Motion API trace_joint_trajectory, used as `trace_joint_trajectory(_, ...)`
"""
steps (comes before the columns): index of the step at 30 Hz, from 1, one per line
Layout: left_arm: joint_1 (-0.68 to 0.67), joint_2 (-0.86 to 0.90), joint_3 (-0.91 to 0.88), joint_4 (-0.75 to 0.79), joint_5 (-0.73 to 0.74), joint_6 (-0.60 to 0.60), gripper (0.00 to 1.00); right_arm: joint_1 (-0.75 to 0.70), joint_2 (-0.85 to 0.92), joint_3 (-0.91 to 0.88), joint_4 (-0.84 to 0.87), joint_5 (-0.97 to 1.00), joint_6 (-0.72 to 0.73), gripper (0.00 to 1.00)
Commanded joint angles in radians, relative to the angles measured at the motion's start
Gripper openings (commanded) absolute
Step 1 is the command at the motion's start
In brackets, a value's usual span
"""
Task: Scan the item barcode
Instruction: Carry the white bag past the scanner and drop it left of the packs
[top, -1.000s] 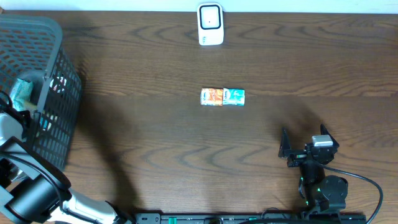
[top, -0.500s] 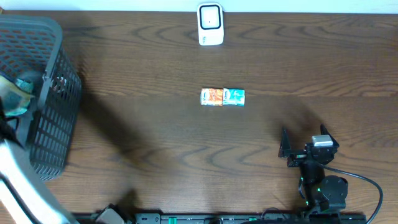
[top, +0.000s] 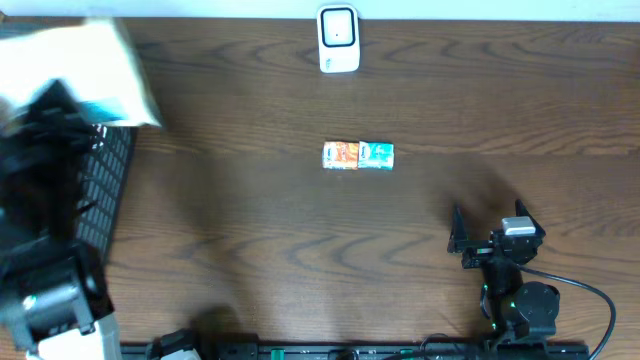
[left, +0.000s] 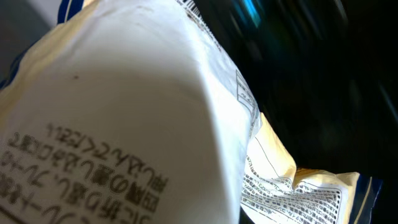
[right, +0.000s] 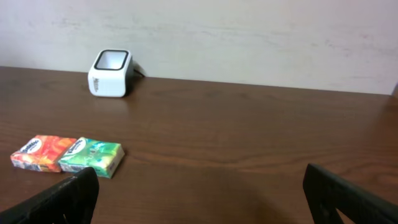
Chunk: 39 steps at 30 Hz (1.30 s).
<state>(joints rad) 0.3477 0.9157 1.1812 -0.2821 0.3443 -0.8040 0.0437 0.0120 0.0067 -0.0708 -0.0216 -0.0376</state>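
Note:
I should go on moving my left gripper to the wood beside the tissue packs and let go there. The white packet is clear above the basket, and there is open wood beside the packs.
A white packet with printed text, blurred by motion, hangs high over the table's far left corner. It fills the left wrist view, where a crumpled printed edge shows. My left gripper is a dark blur just under the packet and is shut on it; its fingers are hidden. The white scanner stands at the far edge, also visible from the right wrist. My right gripper rests open near the front right with nothing between its fingers.
A grey plastic basket stands at the left edge, mostly covered by my left arm. Two joined tissue packs, orange and green, lie mid-table, left of my right gripper's view. A pale wall runs behind the scanner.
My left arm has lifted the white packet up out of the basket, toward the camera and to the right. The right arm has not moved.

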Motion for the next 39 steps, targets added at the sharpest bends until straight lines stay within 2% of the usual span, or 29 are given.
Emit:
trace_joint_trajectory(1, -0.232, 0.072, 0.016, -0.010, 0.066, 0.231, 0.07, -0.003, -0.005, -0.001, -0.005, 0.004, -0.009, 0.99)
trace_joint_trajectory(6, -0.433, 0.220, 0.016, -0.101, -0.023, 0.521, 0.07, -0.004, -0.005, -0.001, -0.005, 0.004, -0.009, 0.99)
trace_joint_trajectory(8, -0.520, 0.373, 0.016, -0.182, -0.069, 0.616, 0.08, -0.003, -0.005, -0.001, -0.005, 0.004, -0.009, 0.99)
trace_joint_trajectory(13, -0.592, 0.576, 0.016, -0.219, -0.068, 0.720, 0.08, -0.003, -0.005, -0.001, -0.005, 0.004, -0.009, 0.99)
trace_joint_trajectory(16, -0.625, 0.679, 0.016, -0.231, -0.064, 0.726, 0.08, -0.003, -0.005, -0.001, -0.005, 0.004, -0.009, 0.99)
trace_joint_trajectory(20, -0.661, 0.767, 0.016, -0.233, -0.065, 0.750, 0.17, -0.003, -0.005, -0.001, -0.005, 0.004, -0.009, 0.99)
trace_joint_trajectory(21, -0.666, 0.776, 0.016, -0.232, -0.065, 0.765, 0.25, -0.003, -0.005, -0.001, -0.005, 0.004, -0.009, 0.99)
trace_joint_trajectory(22, -0.666, 0.778, 0.016, -0.231, -0.066, 0.779, 0.29, -0.003, -0.005, -0.001, -0.005, 0.004, -0.009, 0.99)
trace_joint_trajectory(27, -0.635, 0.738, 0.066, -0.253, -0.113, 0.781, 0.35, -0.003, -0.005, -0.001, -0.005, 0.004, -0.008, 0.99)
trace_joint_trajectory(28, -0.620, 0.719, 0.085, -0.263, -0.136, 0.781, 0.39, -0.003, -0.005, -0.001, -0.005, 0.004, -0.009, 0.99)
trace_joint_trajectory(30, -0.569, 0.657, 0.127, -0.292, -0.204, 0.741, 0.77, -0.003, -0.005, -0.001, -0.005, 0.004, -0.009, 0.99)
trace_joint_trajectory(31, -0.551, 0.636, 0.132, -0.301, -0.219, 0.711, 0.85, -0.003, -0.005, -0.001, -0.005, 0.004, -0.009, 0.99)
trace_joint_trajectory(35, -0.485, 0.584, 0.132, -0.391, -0.225, 0.595, 0.99, -0.003, -0.005, -0.001, -0.005, 0.004, -0.009, 0.99)
trace_joint_trajectory(39, -0.472, 0.609, 0.122, -0.561, -0.220, 0.552, 0.98, -0.004, -0.005, -0.001, -0.005, 0.004, -0.009, 0.99)
